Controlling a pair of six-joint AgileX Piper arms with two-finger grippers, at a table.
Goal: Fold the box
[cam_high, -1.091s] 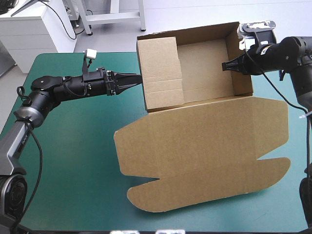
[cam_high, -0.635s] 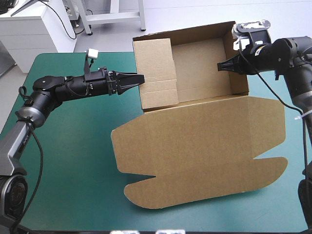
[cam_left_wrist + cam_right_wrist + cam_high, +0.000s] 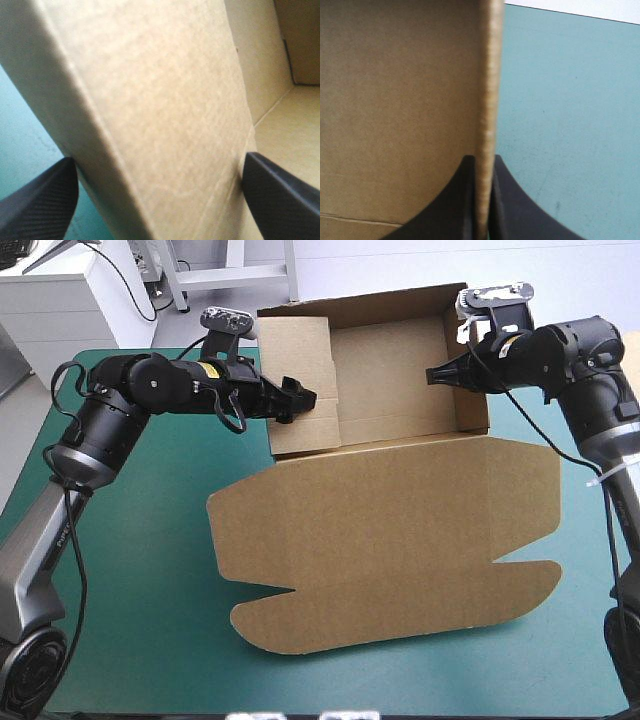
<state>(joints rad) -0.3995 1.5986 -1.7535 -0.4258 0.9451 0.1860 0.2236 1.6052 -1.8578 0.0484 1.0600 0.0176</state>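
Observation:
My left gripper will flatten the tray's side's folded-over flap [image 3: 298, 355] into a slim upright side when it squeezes, because the flap bulges between the gripper's fingers [image 3: 167, 170].
The brown box [image 3: 400, 530] lies across the table, its big lid flat toward the near edge and its tray walls raised at the far side. My left gripper [image 3: 300, 400] is open and straddles the inward-folded left wall [image 3: 300, 370]. In the left wrist view that wall [image 3: 165, 100] fills the gap between the widely parted black fingers [image 3: 40, 205]. My right gripper [image 3: 437, 374] is shut on the right wall's top edge. The right wrist view shows that board edge [image 3: 489, 75] pinched in the gripper [image 3: 482, 200].
The tray's far wall [image 3: 350, 308] reaches past the table's far edge. Bare teal-green cover [image 3: 130, 570] lies left of the lid and along the near edge, with a narrower strip [image 3: 590, 570] on the right.
The whole box has slid left and turned slightly. My left arm rose and turned, and its gripper went from shut beside the left wall to open around it. The right gripper moved left with its wall.

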